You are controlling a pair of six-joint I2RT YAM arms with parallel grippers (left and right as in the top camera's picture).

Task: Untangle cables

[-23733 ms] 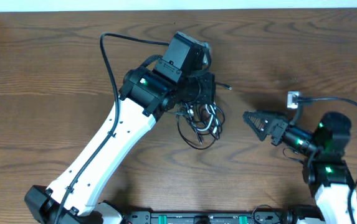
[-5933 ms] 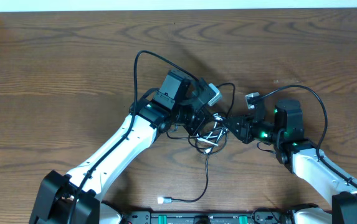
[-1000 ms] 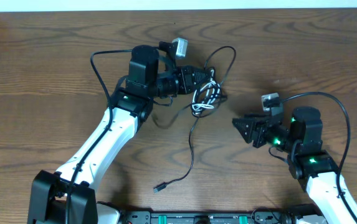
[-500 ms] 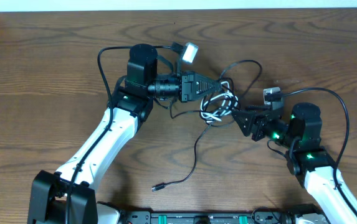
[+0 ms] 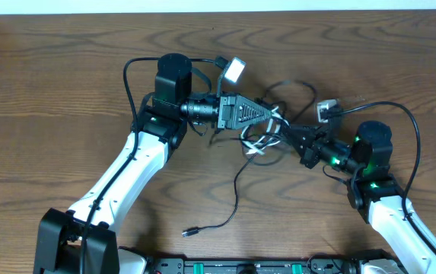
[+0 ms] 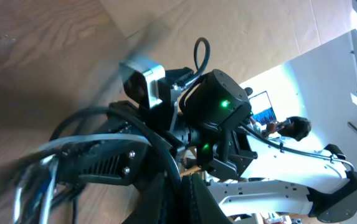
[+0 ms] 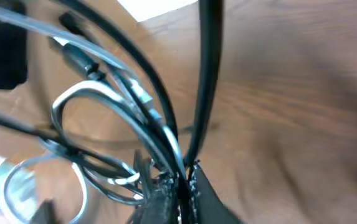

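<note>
The robot's right gripper is pinching several black and white strands of cable (image 7: 167, 140) together, so it should release them while the left gripper pulls the tangle (image 5: 262, 141) back before the next pull.
A tangle of thin black and white cables (image 5: 262, 140) hangs between my two grippers above the table's middle. One black cable (image 5: 235, 190) trails down to a small plug (image 5: 189, 232) lying on the wood. My left gripper (image 5: 277, 116) points right and is shut on a black cable (image 6: 148, 135); its fingers (image 6: 198, 199) press together. My right gripper (image 5: 291, 135) points left and is shut on several strands of the cables (image 7: 161, 107), with a white loop (image 7: 97, 93) just beyond its tips (image 7: 181, 180). The two grippers are almost touching.
The brown wooden table (image 5: 65, 68) spreads all around. The left wrist camera (image 5: 235, 70) sits just above the tangle. The right arm's body (image 6: 218, 118) fills the left wrist view. A thick black robot wire (image 5: 396, 110) arcs over the right arm.
My left gripper carried the tangle to the right. The right gripper came in from the right, reached the bundle and closed on its strands.
</note>
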